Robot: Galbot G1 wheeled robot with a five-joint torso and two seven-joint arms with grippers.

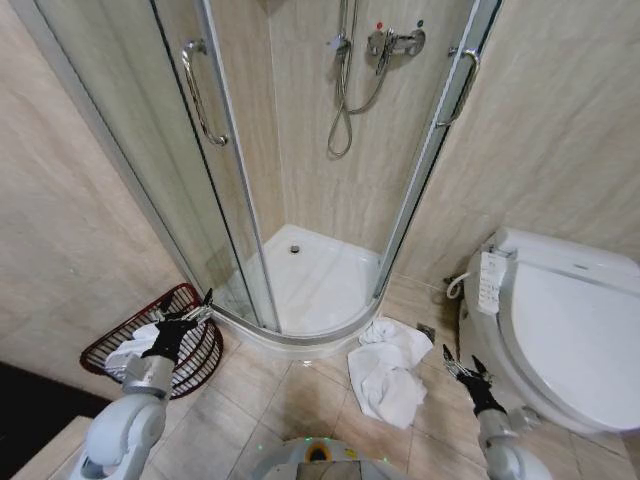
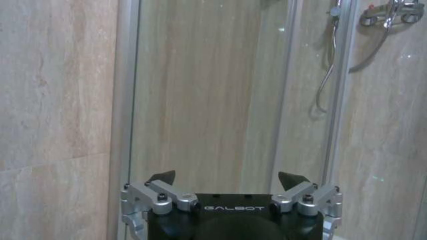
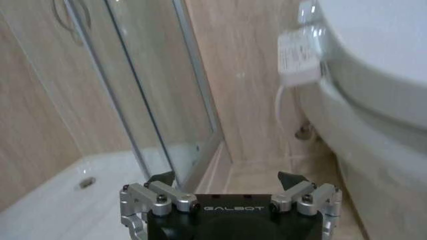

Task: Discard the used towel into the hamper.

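My gripper will make the white towel (image 1: 388,388) drop open into a long hanging drape when it lifts the towel, because the towel lies bunched up in loose, overlapping folds (image 1: 390,352).
A crumpled white towel (image 1: 385,375) lies on the tiled floor in front of the shower tray. The hamper (image 1: 103,345), a dark reddish-brown openwork basket, stands by the left wall with some white cloth (image 1: 133,352) inside it. My left gripper (image 1: 187,308) hangs open just above the hamper's right rim, holding nothing; its wrist view has the left gripper (image 2: 228,177) facing the shower glass. My right gripper (image 1: 462,362) is open and empty, low to the right of the towel and beside the toilet; the right gripper (image 3: 227,177) points toward the shower door's edge.
A corner shower cabin (image 1: 310,280) with glass doors and a white tray fills the middle. A white toilet (image 1: 570,340) with a side control panel (image 1: 490,283) stands at the right. Bare floor tiles lie between hamper and towel.
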